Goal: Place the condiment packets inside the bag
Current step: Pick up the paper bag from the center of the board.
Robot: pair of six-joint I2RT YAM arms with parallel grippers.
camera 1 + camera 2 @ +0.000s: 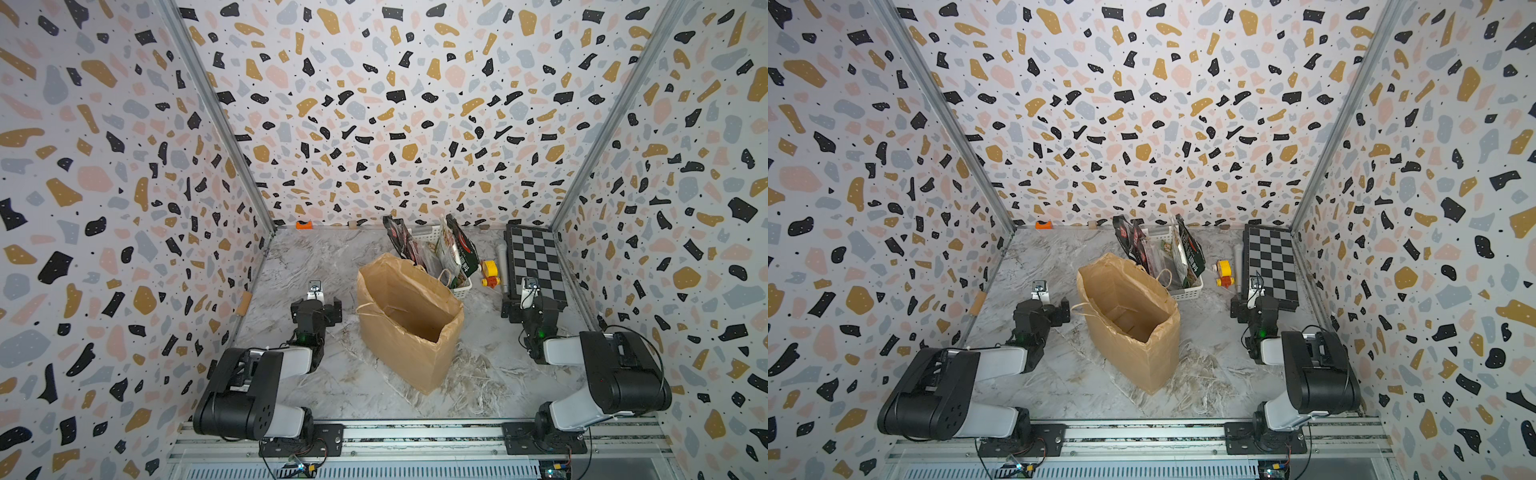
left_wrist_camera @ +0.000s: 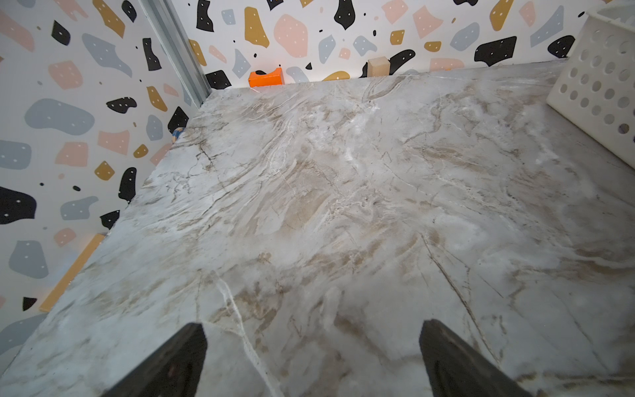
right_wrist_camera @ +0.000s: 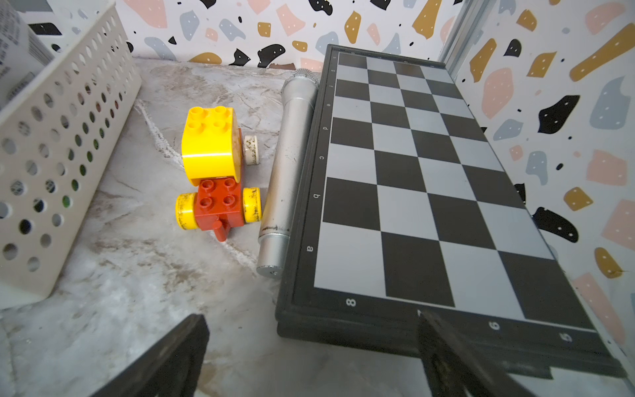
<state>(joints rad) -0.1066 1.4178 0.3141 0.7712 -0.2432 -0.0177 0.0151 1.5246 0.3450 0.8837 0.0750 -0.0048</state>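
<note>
My left gripper should take hold of the bag's rim (image 1: 379,310) and swing the bag out of the way before I take packets, because the bag stands at a slant across the basket's front (image 1: 444,281).
The bag (image 1: 409,320) (image 1: 1129,320) is brown crinkled paper and stands open-topped in the middle of the marble table in both top views. Behind it, several condiment packets stand upright in a white perforated basket (image 1: 462,290) (image 1: 1192,291): black-red ones (image 1: 403,243) (image 1: 1133,245) and green and cream ones (image 1: 457,249) (image 1: 1187,249). My left gripper (image 1: 316,308) (image 2: 312,323) is open over bare table, left of the bag. My right gripper (image 1: 530,308) (image 3: 312,314) is open at the near end of a chessboard, right of the bag. Neither holds anything.
A chessboard (image 1: 536,262) (image 3: 429,178) lies along the right wall with a silver microphone (image 3: 288,165) beside it. A yellow-red toy (image 1: 490,274) (image 3: 214,172) sits between microphone and basket (image 3: 62,137). An orange block (image 2: 265,77) and a wooden block (image 2: 378,65) sit at the back wall.
</note>
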